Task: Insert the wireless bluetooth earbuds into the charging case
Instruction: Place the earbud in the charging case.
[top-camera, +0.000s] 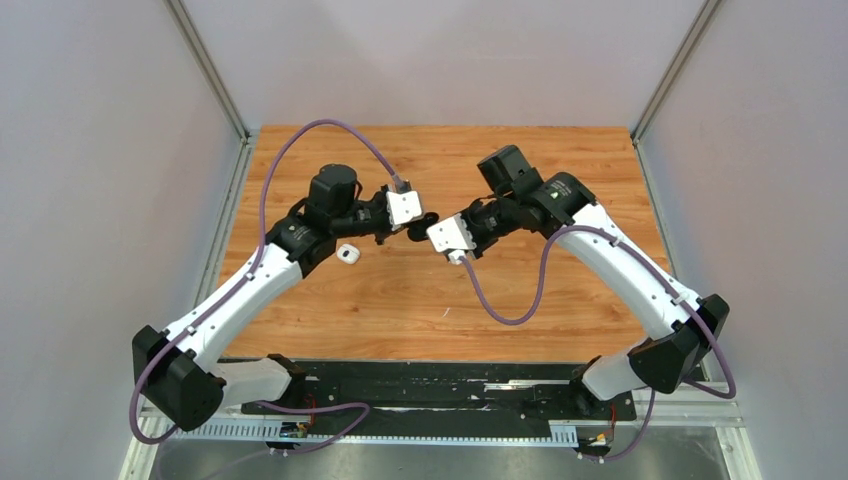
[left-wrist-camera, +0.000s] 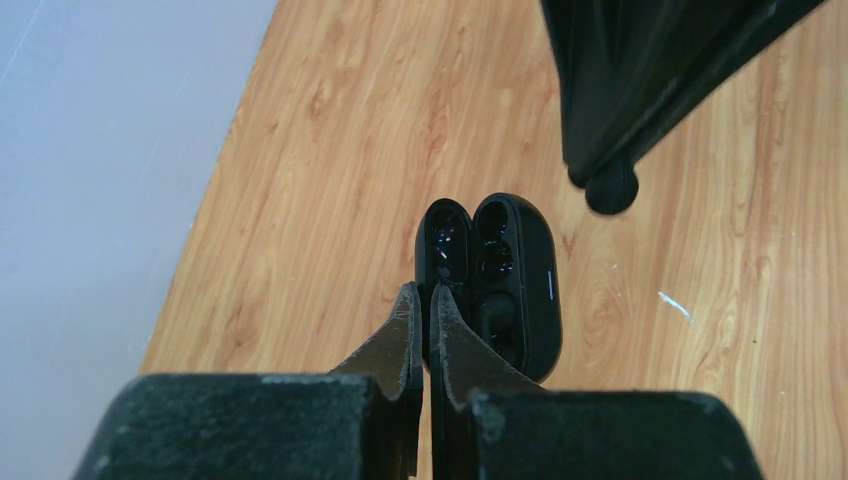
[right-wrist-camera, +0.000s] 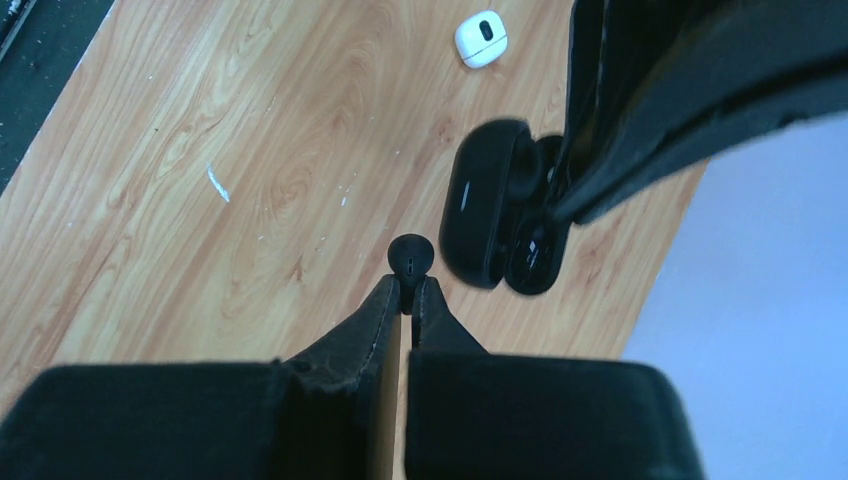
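Note:
Next, I bring the earbud around over the case's open wells (left-wrist-camera: 496, 275) with my right gripper before putting it in, because the charging case's outside (right-wrist-camera: 473, 212) faces the earbud.
The black charging case (left-wrist-camera: 520, 270) is held open high above the wooden table, its lid (left-wrist-camera: 443, 245) folded out to the left. My left gripper (left-wrist-camera: 424, 292) is shut on the edge of that lid. A small rounded black earbud (right-wrist-camera: 411, 255) is pinched in the tips of my right gripper (right-wrist-camera: 408, 287), which is shut on it high above the table. The earbud hangs a short way from the open case (right-wrist-camera: 485, 205), and in the left wrist view it (left-wrist-camera: 612, 190) sits to the right of the case's far end. In the top view both grippers meet at mid-table, left gripper (top-camera: 425, 220) facing right gripper (top-camera: 452, 232).
A closed white case (top-camera: 348, 253) lies on the table in front of my left wrist, also seen as a white case (right-wrist-camera: 481, 38) at the top of the right wrist view. The table (top-camera: 560, 290) ends at grey walls on the left, right and far sides.

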